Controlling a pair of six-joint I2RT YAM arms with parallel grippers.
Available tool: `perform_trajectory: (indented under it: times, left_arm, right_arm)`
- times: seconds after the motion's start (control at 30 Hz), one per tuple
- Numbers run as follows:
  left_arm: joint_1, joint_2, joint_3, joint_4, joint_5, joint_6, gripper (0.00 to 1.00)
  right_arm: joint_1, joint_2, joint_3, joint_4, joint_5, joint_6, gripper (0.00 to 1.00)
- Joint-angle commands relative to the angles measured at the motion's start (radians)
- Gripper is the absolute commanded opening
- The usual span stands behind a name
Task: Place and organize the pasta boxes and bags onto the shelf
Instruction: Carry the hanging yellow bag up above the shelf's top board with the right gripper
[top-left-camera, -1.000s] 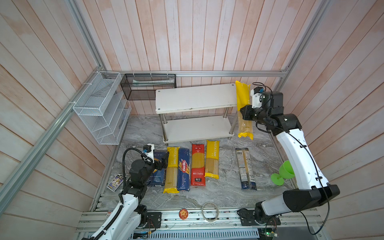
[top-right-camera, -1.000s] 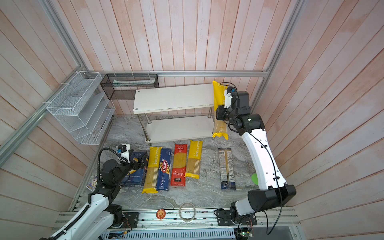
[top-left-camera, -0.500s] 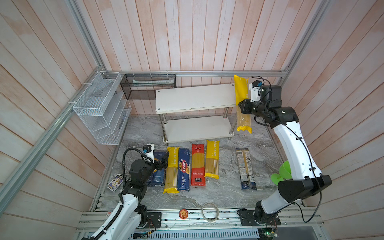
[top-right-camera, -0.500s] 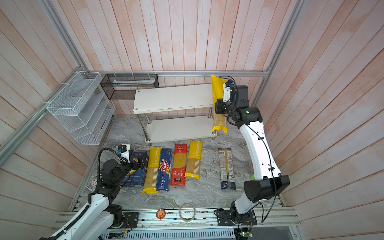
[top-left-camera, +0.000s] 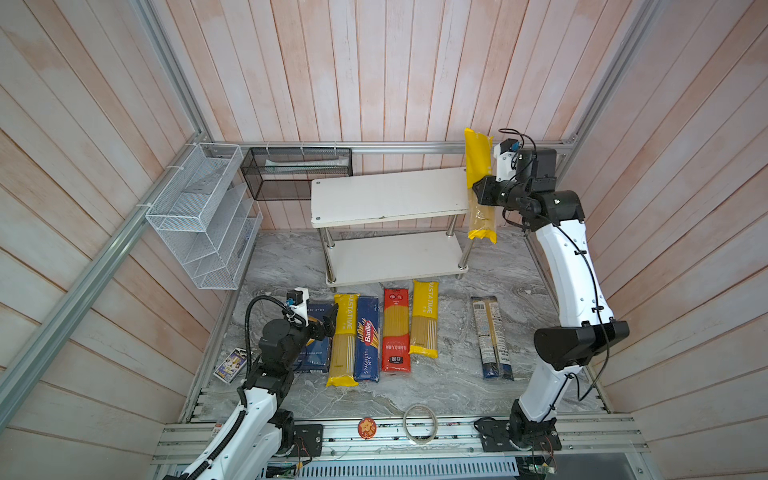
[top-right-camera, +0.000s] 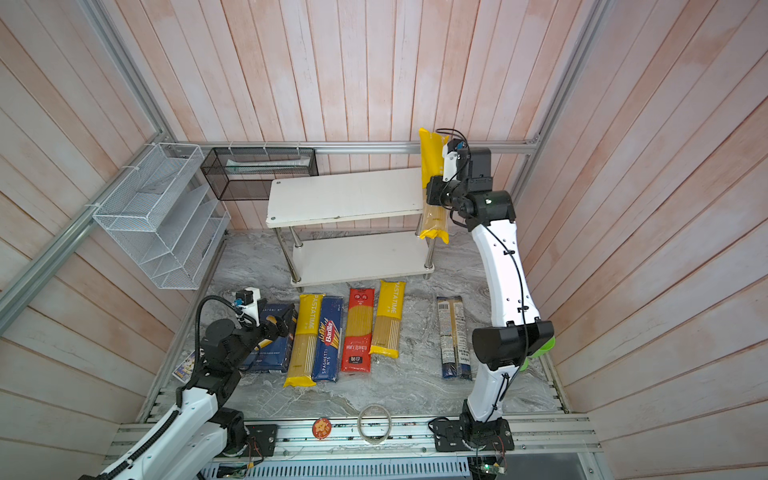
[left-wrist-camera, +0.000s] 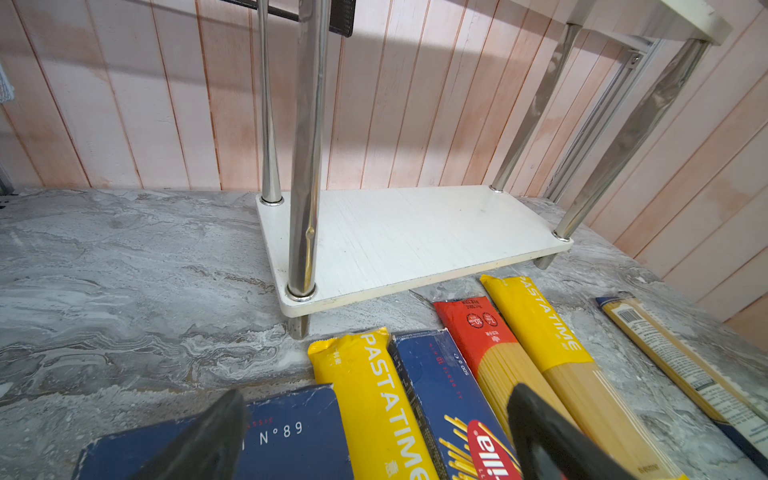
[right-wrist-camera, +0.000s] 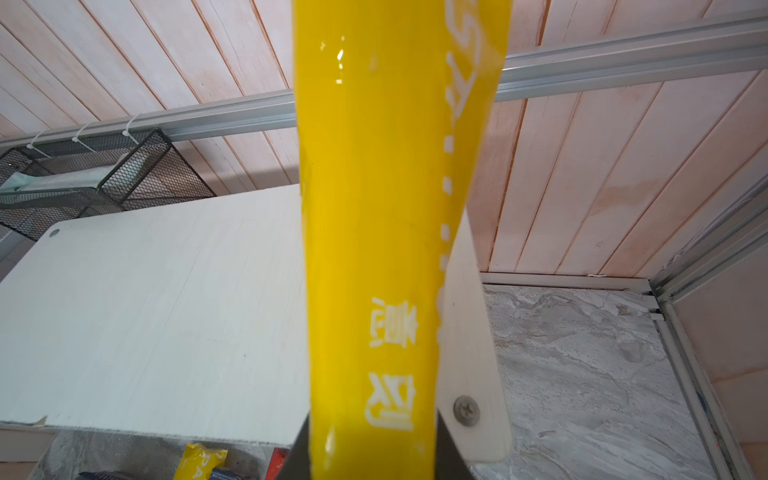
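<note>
The held yellow bag (top-left-camera: 478, 153) is in line with the top board's empty end (top-left-camera: 449, 192), so my right gripper should keep going over the top board and let go there.
My right gripper (top-left-camera: 484, 195) (right-wrist-camera: 372, 457) is shut on a yellow PASTATIME bag (top-left-camera: 478, 166) (right-wrist-camera: 374, 208). The bag stands upright in the air against the right end of the shelf's top board (top-left-camera: 390, 195) (right-wrist-camera: 145, 311). Both boards are bare. On the floor in front lie a wide blue box (left-wrist-camera: 291, 436), a yellow bag (top-left-camera: 345, 336), the Barilla spaghetti box (top-left-camera: 368, 336), a red bag (top-left-camera: 396, 328), another yellow bag (top-left-camera: 424, 320) and, apart to the right, a clear bag with a dark blue end (top-left-camera: 490, 336). My left gripper (top-left-camera: 328, 324) (left-wrist-camera: 374, 399) hangs open over the wide box, holding nothing.
A white wire-mesh rack (top-left-camera: 199, 216) hangs on the left wall beside a black mesh basket (top-left-camera: 297, 170) at the back. A small purple card packet (top-left-camera: 230, 365) lies by my left arm. A wire ring (top-left-camera: 419, 424) and an orange disc (top-left-camera: 366, 428) sit on the front rail.
My right gripper has lifted the yellow bag higher and carried it slightly left, closer to the end of the top board. The left arm has not moved.
</note>
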Motion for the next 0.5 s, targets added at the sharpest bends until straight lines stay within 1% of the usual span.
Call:
perform_trajectory:
  times: [0.0, 0.47]
  left_arm:
    - [-0.004, 0.000, -0.008, -0.012, 0.016, -0.007, 1.00]
    - [-0.004, 0.001, -0.007, -0.013, 0.020, -0.007, 1.00]
  right_arm:
    - [-0.008, 0.025, 0.094, 0.083, -0.029, -0.003, 0.00]
    - [-0.014, 0.082, 0.120, 0.167, -0.066, 0.032, 0.00]
